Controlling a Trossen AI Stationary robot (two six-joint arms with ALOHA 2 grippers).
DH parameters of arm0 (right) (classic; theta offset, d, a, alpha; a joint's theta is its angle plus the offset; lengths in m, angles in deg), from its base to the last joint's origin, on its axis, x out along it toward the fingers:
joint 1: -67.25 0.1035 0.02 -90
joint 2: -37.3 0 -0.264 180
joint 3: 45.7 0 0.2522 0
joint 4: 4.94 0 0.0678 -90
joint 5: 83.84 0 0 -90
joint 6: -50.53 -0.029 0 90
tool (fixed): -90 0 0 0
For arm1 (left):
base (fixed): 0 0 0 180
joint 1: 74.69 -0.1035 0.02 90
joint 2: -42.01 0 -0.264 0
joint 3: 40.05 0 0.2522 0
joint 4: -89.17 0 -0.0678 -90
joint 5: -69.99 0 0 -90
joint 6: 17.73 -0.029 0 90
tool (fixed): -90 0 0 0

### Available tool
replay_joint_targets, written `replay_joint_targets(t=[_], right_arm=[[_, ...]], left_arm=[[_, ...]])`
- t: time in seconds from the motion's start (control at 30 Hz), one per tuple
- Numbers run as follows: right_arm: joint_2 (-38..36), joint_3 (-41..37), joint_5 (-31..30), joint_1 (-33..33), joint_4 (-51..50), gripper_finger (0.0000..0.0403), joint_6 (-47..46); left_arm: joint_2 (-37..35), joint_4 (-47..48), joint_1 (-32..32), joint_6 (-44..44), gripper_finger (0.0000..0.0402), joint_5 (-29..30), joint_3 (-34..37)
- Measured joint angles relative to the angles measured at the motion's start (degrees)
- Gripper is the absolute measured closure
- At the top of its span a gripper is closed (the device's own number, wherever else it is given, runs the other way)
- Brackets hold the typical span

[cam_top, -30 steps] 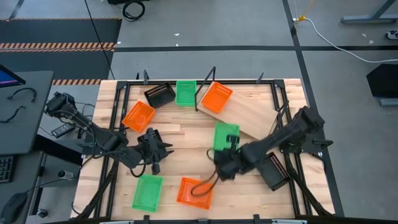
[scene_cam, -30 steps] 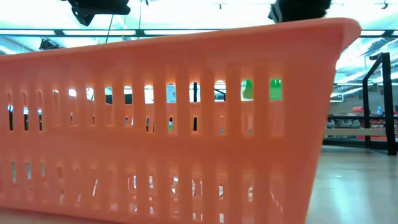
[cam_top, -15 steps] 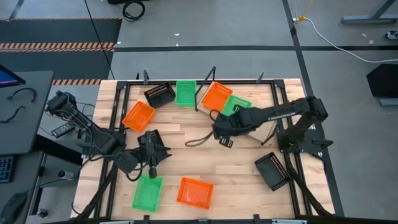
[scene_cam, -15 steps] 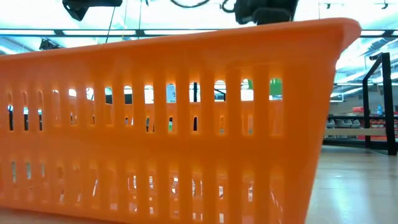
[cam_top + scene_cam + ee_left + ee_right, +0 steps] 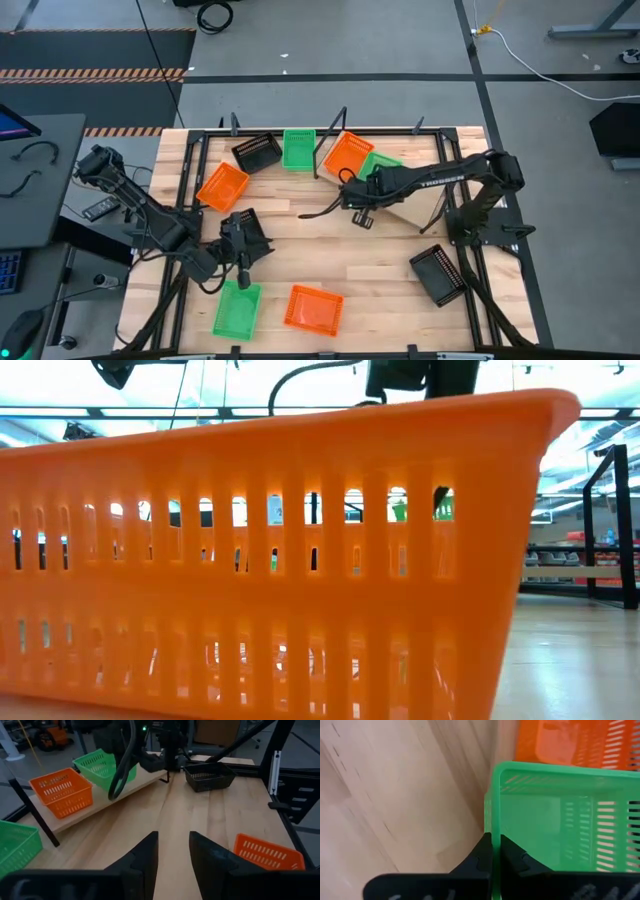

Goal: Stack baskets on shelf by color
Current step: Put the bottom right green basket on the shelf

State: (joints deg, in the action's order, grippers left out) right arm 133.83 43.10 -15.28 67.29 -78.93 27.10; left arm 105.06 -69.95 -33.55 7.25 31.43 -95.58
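The green basket [image 5: 100,766] is facing up over its own part of the shelf [image 5: 137,783] next to the orange basket, so the robot's right gripper should go on lowering it until it sits, then let go.
My right gripper [image 5: 352,192] is shut on a green basket [image 5: 378,165], over the pale shelf [image 5: 405,195] and right beside an orange basket [image 5: 348,155] that stands on the shelf's far end. The left wrist view shows that green basket [image 5: 101,766] tilted next to the orange one [image 5: 62,791]. My left gripper [image 5: 243,243] hovers open over the table's left half, farther back than another green basket [image 5: 237,308]; its fingers [image 5: 173,839] touch nothing. In the low view an orange basket [image 5: 280,560] fills the picture. My right gripper [image 5: 492,840] pinches the green basket's end wall at its rim [image 5: 493,815], one finger inside the basket and one outside, coming from above. The basket sits tilted over the shelf beside the orange basket [image 5: 570,742]. I cannot tell whether its bottom rests on the board.
A black basket [image 5: 257,152] and a green one [image 5: 298,148] lie at the far edge. An orange basket [image 5: 222,187] is at the left, another orange one [image 5: 313,309] near the front, and a black one [image 5: 438,274] at the right. Black frame posts ring the table.
My right gripper has carried the green basket from the table's middle toward the far edge, up over the shelf and beside the orange basket there, staying shut on it. The near orange basket, under the right arm before, now lies uncovered.
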Motion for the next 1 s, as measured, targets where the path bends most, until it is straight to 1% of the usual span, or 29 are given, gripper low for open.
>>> replay_joint_targets(t=[0.07,0.27,0.53,0.8,1.0], right_arm=[[0.0,-1.7,0.6,-0.6,2.0,0.0394,0.2],[0.0,-5.1,0.6,-2.6,2.8,0.0394,0.2],[-0.3,-9.2,0.0,-4.7,8.3,0.0393,1.2],[-0.9,-9.5,1.3,-4.8,9.0,0.0383,1.6],[-4.2,-9.6,2.6,-4.7,9.1,0.0367,1.1]], left_arm=[[0.0,0.0,0.0,0.3,0.0285,0.0,0.0],[0.0,0.0,0.0,0.4,0.0285,0.0,0.0],[0.0,0.0,0.0,1.1,0.0285,0.0,0.0],[0.0,0.1,0.0,1.1,0.0285,0.0,0.0],[0.0,0.1,0.0,1.0,0.0285,0.0,0.0]])
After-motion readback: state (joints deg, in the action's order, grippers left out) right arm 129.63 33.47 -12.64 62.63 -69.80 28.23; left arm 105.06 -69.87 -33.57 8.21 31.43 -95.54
